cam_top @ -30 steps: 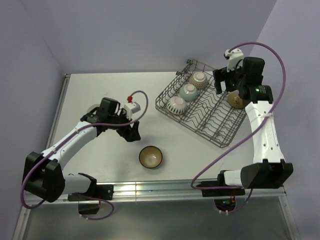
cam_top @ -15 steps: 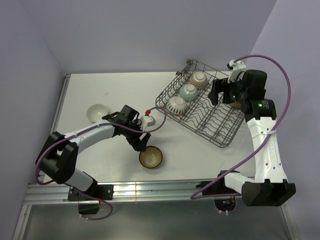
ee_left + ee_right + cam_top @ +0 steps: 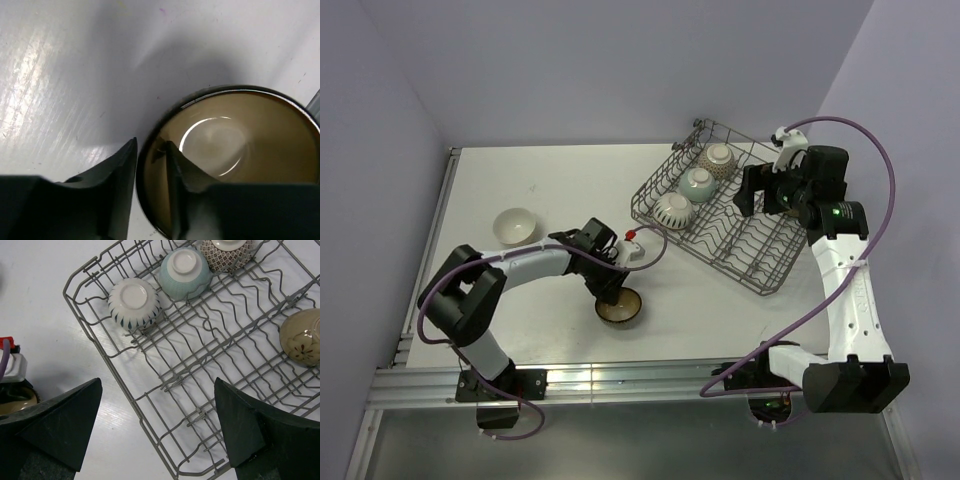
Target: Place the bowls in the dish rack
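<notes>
My left gripper has the brown bowl (image 3: 620,308) upright, far from the rack's open row (image 3: 778,234), so next I tilt the bowl and hand it to my right gripper.
The brown bowl (image 3: 622,309) with a tan inside (image 3: 235,150) stands upright on the table near the front edge. My left gripper (image 3: 610,290) (image 3: 151,145) has closed down on its near rim, one finger inside and one outside. A cream bowl (image 3: 515,225) sits upright on the table to the left. The dish rack (image 3: 750,250) (image 3: 200,365) holds a white patterned bowl (image 3: 134,302), a pale teal bowl (image 3: 185,272), a lattice-patterned bowl (image 3: 227,252) and a brown flowered bowl (image 3: 302,337). My right gripper (image 3: 765,192) (image 3: 157,385) hangs open above the rack, holding nothing.
The rack lies at an angle at the back right, close to the right wall. A raised table edge runs along the left side (image 3: 445,200). A metal rail (image 3: 620,380) spans the front by the arm bases.
My left arm swung right and down from the table's left part to the brown bowl, and its jaws narrowed onto the rim. The right gripper came down slightly above the rack, still open.
</notes>
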